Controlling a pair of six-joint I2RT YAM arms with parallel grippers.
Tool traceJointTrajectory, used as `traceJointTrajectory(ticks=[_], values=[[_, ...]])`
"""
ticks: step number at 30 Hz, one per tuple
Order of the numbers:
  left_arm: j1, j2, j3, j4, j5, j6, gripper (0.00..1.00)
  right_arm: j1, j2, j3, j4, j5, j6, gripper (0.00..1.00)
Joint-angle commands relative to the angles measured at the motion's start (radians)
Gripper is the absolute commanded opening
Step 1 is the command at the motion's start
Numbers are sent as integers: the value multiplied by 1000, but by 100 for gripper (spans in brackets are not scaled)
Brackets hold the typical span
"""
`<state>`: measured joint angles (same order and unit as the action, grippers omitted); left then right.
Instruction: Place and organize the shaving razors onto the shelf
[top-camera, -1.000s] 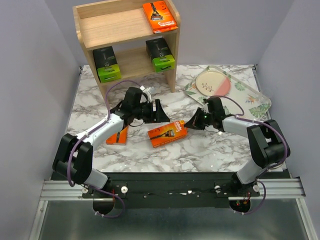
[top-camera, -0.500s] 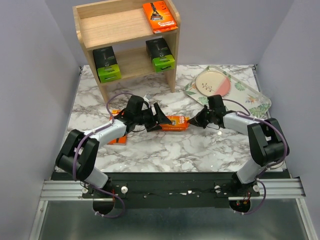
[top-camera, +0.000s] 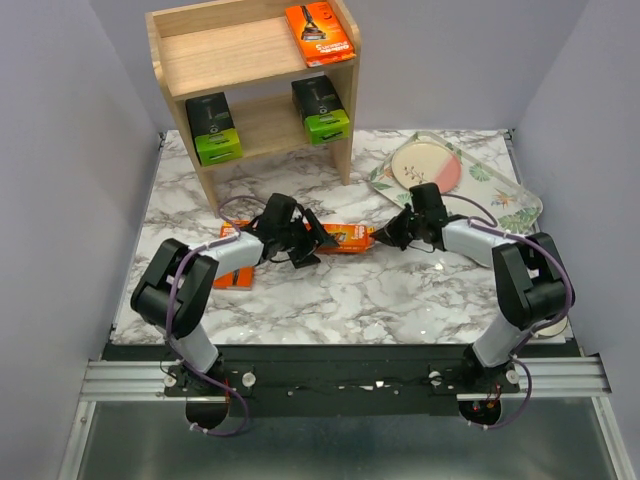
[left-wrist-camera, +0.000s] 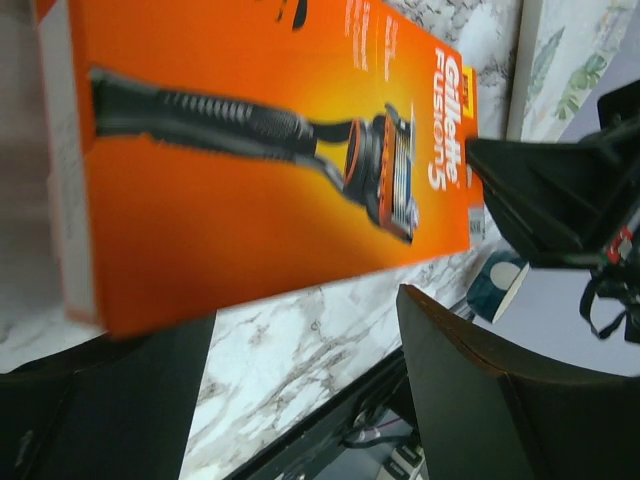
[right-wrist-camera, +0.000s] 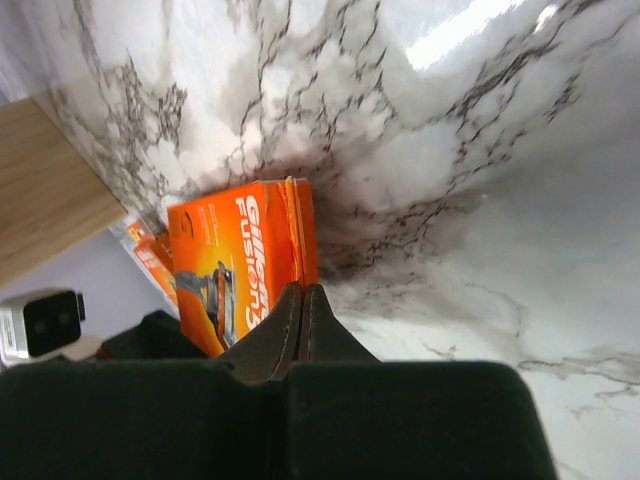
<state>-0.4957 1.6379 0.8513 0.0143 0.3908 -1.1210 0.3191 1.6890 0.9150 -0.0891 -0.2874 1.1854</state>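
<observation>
I can see the middle orange pack (top-camera: 347, 236) lying crosswise in front of my left gripper's open fingers, so next I turn it at an angle first and then take its long side (left-wrist-camera: 395, 265) near my right gripper.
One orange razor pack (top-camera: 347, 238) is held up off the table between my two grippers, by the right one. My left gripper (top-camera: 312, 241) is open at its left end; in the left wrist view the pack (left-wrist-camera: 260, 170) spans the frame just beyond the spread jaws of the left gripper (left-wrist-camera: 300, 340). My right gripper (top-camera: 379, 237) is shut, its tip pinching the pack's right end (right-wrist-camera: 240, 262), as the right wrist view shows at the right gripper (right-wrist-camera: 302, 292). A second orange pack (top-camera: 232, 268) lies partly under the left arm. The wooden shelf (top-camera: 200, 55) holds an orange pack (top-camera: 320, 35) on top and two dark packs (top-camera: 214, 128) (top-camera: 321, 110) below.
A floral tray (top-camera: 515, 205) with a pink plate (top-camera: 425, 165) sits at the back right, close behind the right arm. The shelf's side panel (top-camera: 343, 150) stands just beyond the middle pack. Grey walls close in both sides of the marble table (top-camera: 400, 300).
The middle orange pack has shifted away from the near edge and straightened between the grippers. The left gripper moved right up to it, and the shut right gripper carried its right end.
</observation>
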Motion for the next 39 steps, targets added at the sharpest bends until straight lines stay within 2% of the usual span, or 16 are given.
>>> traceJointTrajectory(ticks=[1, 5, 8, 11, 12, 14, 19, 24, 28, 29, 31, 33, 36, 39], values=[[-9, 65, 66, 21, -56, -51, 79, 54, -57, -31, -11, 5, 19, 1], [-12, 100, 80, 30, -59, -83, 76, 80, -77, -54, -26, 8, 22, 1], [-14, 108, 78, 33, -58, -88, 71, 93, -91, -57, -41, 11, 16, 2], [-14, 108, 77, 38, -53, -82, 63, 104, -95, -57, -43, 7, -10, 7], [-14, 106, 75, 53, -46, -76, 57, 113, -94, -57, -32, -7, -24, 7], [-11, 97, 65, 79, -27, -53, 50, 126, -94, -50, -28, -21, -76, 13], [25, 50, -29, 232, 88, -16, 49, 146, -133, -48, -50, -76, -222, 34], [80, -1, -144, 390, 178, 52, 43, 141, -230, -53, -98, -82, -412, 46], [140, -44, -207, 451, 235, 84, 39, 120, -311, -33, -141, -101, -561, 58], [147, -71, -216, 441, 214, 82, 40, 118, -321, -31, -143, -105, -628, 60], [154, -99, -238, 388, 186, 61, 62, 117, -331, -48, -107, -134, -703, 68], [143, -133, -251, 325, 111, 53, 84, 115, -312, -57, -81, -95, -693, 68], [108, -139, -259, 283, 50, 40, 88, 107, -246, -56, -101, 38, -598, 68], [101, -127, -252, 260, 39, 35, 88, 98, -165, -67, -86, 9, -544, 62]])
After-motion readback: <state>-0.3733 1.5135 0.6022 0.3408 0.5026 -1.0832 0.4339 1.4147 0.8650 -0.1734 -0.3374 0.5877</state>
